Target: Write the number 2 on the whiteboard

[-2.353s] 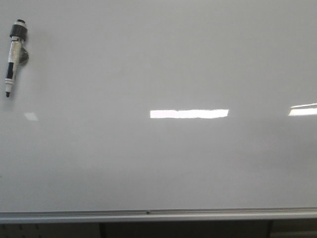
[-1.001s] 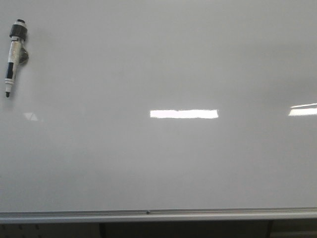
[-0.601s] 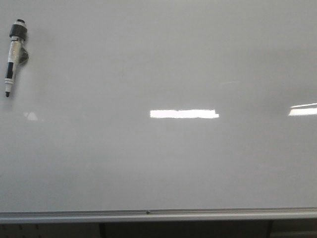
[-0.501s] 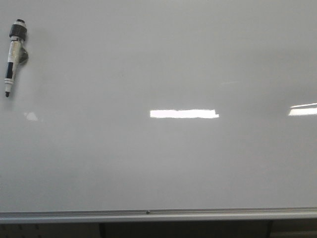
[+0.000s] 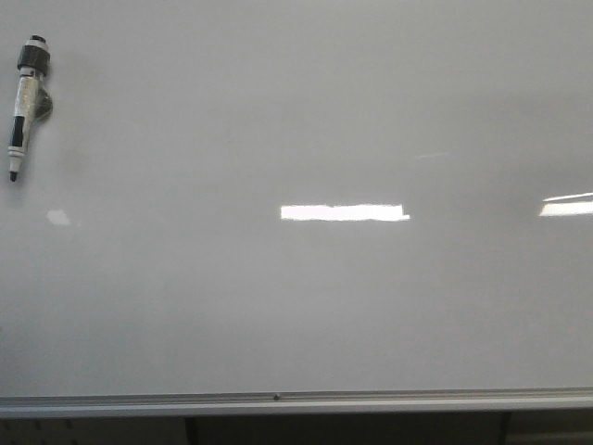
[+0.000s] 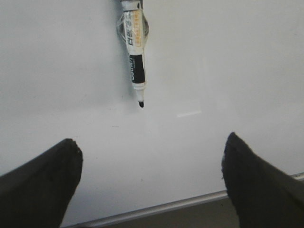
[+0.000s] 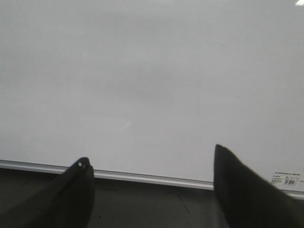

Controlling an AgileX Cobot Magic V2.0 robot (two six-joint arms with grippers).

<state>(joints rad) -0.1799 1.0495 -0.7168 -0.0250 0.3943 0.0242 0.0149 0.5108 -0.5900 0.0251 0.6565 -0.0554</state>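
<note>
My gripper will bring the round lump point(image 5: 44, 105) off the whiteboard together with the marker pen point(image 5: 25, 109) when it pulls. The lump is behind the pen and looks wrapped onto it.
The whiteboard point(image 5: 296, 111) fills the front view, glossy pale grey and bare; no number 2 shows on it. A white-and-black marker pen point(image 5: 25, 102) hangs tip down at its upper left, clipped to the board. Neither gripper appears in the front view. In the left wrist view my left gripper point(image 6: 152, 152) is open and holds nothing, facing the board some way back from the marker pen point(image 6: 134, 52). My right gripper point(image 7: 151, 161) is also open and holds nothing, in front of the whiteboard point(image 7: 152, 71) near its lower edge.
A silver metal rim point(image 5: 278, 400) runs along the board's bottom edge, with dark space below it. The rim point(image 7: 142, 175) shows between the right fingers. A small printed label point(image 7: 286, 178) sits at the board's lower corner. Bright light reflections point(image 5: 343, 212) lie on the board.
The bright reflection strip in the middle of the board has grown shorter at its right end. The marker pen and board have not moved.
</note>
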